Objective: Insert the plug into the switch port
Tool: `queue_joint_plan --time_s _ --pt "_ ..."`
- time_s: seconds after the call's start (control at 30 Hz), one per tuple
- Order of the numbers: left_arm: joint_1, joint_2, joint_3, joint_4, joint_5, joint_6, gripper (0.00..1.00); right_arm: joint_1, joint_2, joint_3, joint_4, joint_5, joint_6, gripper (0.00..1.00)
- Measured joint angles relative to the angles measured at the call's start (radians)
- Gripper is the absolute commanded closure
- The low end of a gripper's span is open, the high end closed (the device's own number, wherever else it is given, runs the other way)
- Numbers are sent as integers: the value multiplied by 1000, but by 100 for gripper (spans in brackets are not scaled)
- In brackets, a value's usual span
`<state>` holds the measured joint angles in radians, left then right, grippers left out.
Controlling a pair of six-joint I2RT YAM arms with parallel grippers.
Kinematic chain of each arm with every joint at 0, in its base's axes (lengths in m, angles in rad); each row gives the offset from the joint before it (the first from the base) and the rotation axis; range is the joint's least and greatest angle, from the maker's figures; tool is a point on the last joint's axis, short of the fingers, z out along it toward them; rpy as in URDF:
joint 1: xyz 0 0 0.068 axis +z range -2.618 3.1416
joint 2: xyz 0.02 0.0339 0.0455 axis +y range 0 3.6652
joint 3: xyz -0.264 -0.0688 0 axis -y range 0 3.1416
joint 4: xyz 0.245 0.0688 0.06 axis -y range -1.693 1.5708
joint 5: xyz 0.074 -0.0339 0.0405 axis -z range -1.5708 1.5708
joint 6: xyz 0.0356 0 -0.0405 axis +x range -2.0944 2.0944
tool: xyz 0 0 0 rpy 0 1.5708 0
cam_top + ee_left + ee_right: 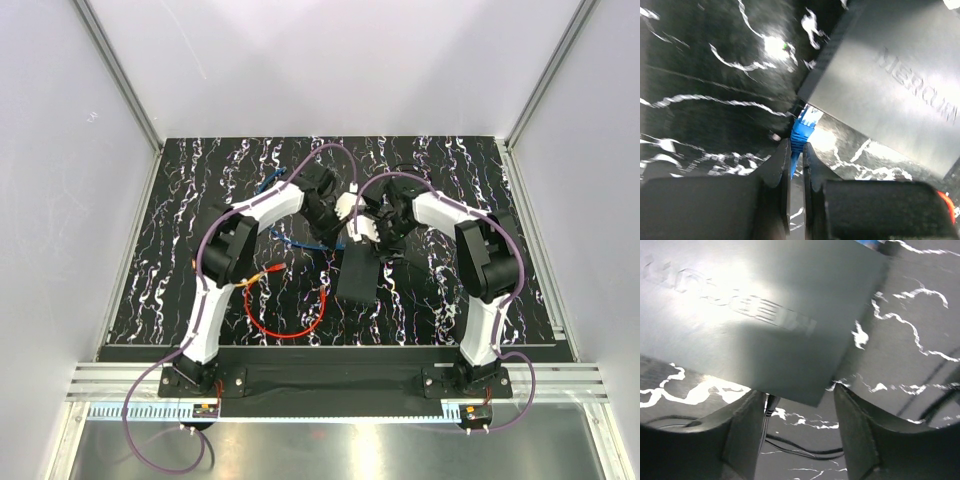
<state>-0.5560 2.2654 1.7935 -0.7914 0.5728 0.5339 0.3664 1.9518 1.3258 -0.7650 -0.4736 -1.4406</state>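
I should back my right gripper off and use it to steady the switch box's corner [810,396] across from the blue plug, because the plug's clear tip [811,114] sits shallow at the switch box's edge.
The switch box [357,272] is a flat matte black rectangle in the middle of the mat, tilted with its far end raised. My right gripper [374,236] is open around a corner of that end. In the right wrist view its fingers [742,427] straddle the box's corner [765,315], jaws wide, the right one clear of the box's edge. My left gripper [327,215] is shut on the blue plug [801,132]. The plug's clear tip touches the box's edge [880,80] near a corner, where the port is in shadow and not clearly seen. The blue cable [290,241] trails to the left.
A thin black cord with a barrel plug [770,405] enters the box's edge by my right gripper's left finger. A red cable loop [285,315] lies on the mat in front of the left arm. The black marbled mat [180,270] has grey walls around it.
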Motion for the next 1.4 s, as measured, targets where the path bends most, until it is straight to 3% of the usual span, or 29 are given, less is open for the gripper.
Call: queue_joint_plan --time_s 0.1,0.3,0.53,0.9,1.0,1.27,1.4 --pt "2 -22 -43 12 24 -1 98 -22 0 0 22 -17 4 32" --pt "8 -74 -128 43 31 -59 80 -33 38 63 33 -22 40 32" --pt "27 -155 -232 153 50 -146 69 -35 51 104 34 -77 38 31" --pt "38 -228 -243 211 50 -100 59 -49 -6 161 -77 -89 94 32" --pt "57 -262 -280 216 29 -50 57 -61 -6 212 -139 -96 235 35" --pt "7 -326 -447 200 54 126 54 -127 -9 249 -16 -124 836 45" --pt "10 -333 -457 192 49 179 55 -127 12 239 29 -146 1065 48"
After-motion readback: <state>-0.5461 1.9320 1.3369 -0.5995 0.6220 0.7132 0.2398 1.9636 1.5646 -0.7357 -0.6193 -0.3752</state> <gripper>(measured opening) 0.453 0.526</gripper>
